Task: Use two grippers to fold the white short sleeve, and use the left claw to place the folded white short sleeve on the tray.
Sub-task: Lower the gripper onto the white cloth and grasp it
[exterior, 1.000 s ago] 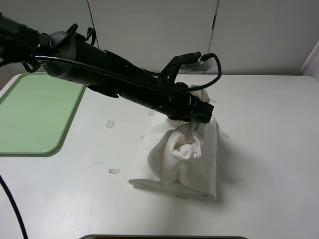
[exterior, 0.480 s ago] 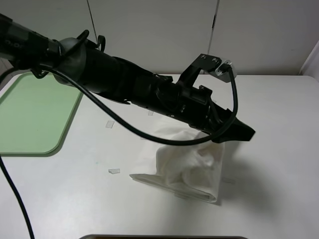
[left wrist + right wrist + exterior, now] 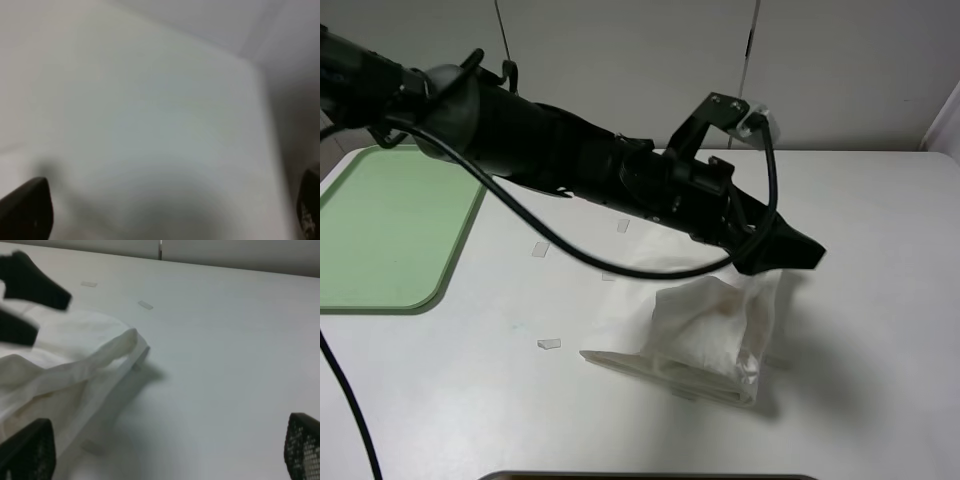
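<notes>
The white short sleeve's top (image 3: pixel 725 310) is rumpled and my left gripper is reaching past the white short sleeve's edge. Next, I bring my left gripper back and smooth the folded layer (image 3: pixel 670 325) flat with it.
The white short sleeve (image 3: pixel 705 330) lies as a loosely folded bundle on the table, right of centre. The left claw (image 3: pixel 785 250) reaches across from the upper left and hovers just above the bundle's far right edge. In the left wrist view its fingertips (image 3: pixel 25 210) stand wide apart over bare table, holding nothing. The right wrist view shows the shirt (image 3: pixel 65 355) to one side, the left claw's black fingers (image 3: pixel 35 285) above it, and my right gripper (image 3: pixel 165 450) open and empty. The right arm is outside the high view. The green tray (image 3: pixel 390 230) sits at the far left.
Small pale tape strips (image 3: pixel 541 249) (image 3: pixel 549 343) lie on the white table between the tray and the shirt, and another strip (image 3: pixel 145 304) lies beyond the shirt. A black cable (image 3: pixel 350 420) hangs at the lower left. A wall stands behind the table.
The left claw opened and let go of the shirt, then slid right past its edge. The raised, bunched cloth has dropped into a flatter folded bundle.
</notes>
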Action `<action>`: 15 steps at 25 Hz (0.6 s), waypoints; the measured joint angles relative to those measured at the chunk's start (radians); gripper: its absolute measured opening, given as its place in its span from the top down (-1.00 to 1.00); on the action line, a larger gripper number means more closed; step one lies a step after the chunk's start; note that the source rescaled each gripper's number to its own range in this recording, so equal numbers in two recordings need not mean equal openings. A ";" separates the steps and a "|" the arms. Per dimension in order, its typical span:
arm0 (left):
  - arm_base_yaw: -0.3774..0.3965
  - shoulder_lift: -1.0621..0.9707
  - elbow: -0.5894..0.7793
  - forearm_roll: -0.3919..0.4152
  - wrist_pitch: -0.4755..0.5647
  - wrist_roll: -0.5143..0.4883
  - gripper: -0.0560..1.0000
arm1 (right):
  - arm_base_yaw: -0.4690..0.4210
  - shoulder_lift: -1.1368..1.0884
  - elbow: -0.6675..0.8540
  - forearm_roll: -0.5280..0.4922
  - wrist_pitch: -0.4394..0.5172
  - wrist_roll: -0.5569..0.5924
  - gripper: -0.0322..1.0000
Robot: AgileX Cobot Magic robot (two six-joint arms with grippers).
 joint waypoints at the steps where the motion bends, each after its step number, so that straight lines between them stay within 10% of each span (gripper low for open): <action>1: 0.000 0.000 0.000 0.000 0.000 0.000 -0.96 | 0.000 0.000 0.000 0.000 0.000 0.000 -1.00; 4: 0.052 -0.040 0.000 0.059 -0.177 -0.112 -0.96 | 0.000 0.000 0.000 0.000 0.000 0.000 -1.00; 7: 0.112 -0.127 0.001 0.350 -0.426 -0.319 -0.96 | 0.000 0.000 0.000 0.000 0.000 0.000 -1.00; 15: 0.125 -0.169 0.011 0.825 -0.401 -0.508 -0.96 | 0.000 0.000 0.000 0.000 0.000 0.000 -1.00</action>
